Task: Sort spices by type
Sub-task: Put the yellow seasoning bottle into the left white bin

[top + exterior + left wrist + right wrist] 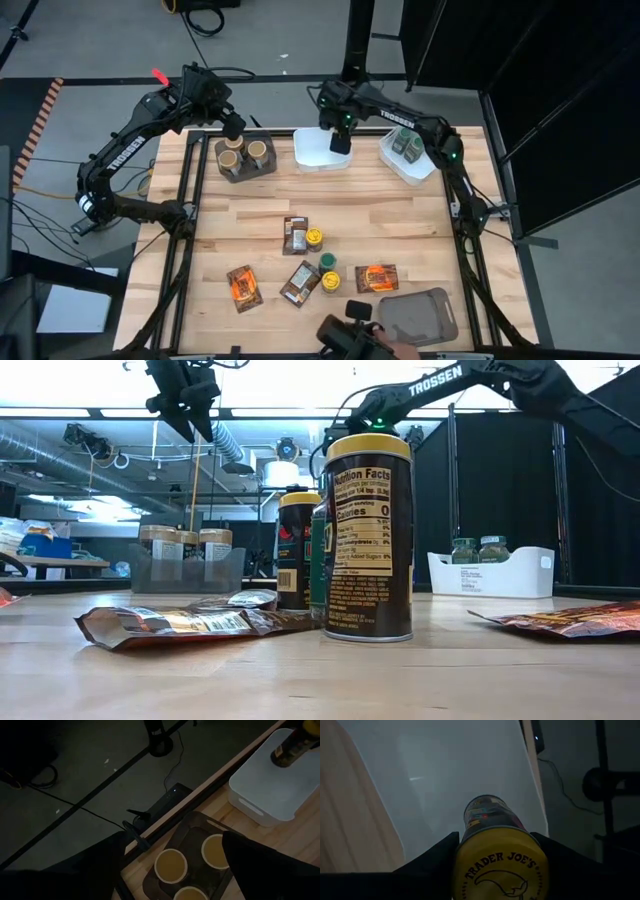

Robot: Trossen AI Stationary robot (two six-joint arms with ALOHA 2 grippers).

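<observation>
The yellow-lidded jar's bottom (484,804) faces down between the sides of the middle white tray, so the robot's right gripper should go on lowering the jar until it rests on the open tray's bottom (313,150), and then let go.
My right gripper (340,140) is shut on a yellow-lidded spice jar (495,855) over the middle white tray (305,160) at the table's far side. My left gripper (233,127) hangs open above the grey bin (222,170), which holds three tan-lidded jars (170,866). The right white tray (425,170) holds two green-lidded jars (405,143). Mid-table stand two yellow-lidded jars (314,237) and a green-lidded one (328,261), among two brown packets (295,232) and two orange packets (377,277) lying flat. My right gripper pinches the jar at its top end, one finger on each side of the yellow lid's rim (462,860). The fingers come from above, pointing steeply down. The jar hangs upright below them over the white tray's floor (445,780); whether its bottom touches the floor, I cannot tell.
A flat grey bin (425,315) lies at the near right corner. A person's hand with a dark device (350,335) reaches in at the near edge. Bare wood lies between the far containers and the mid-table spices.
</observation>
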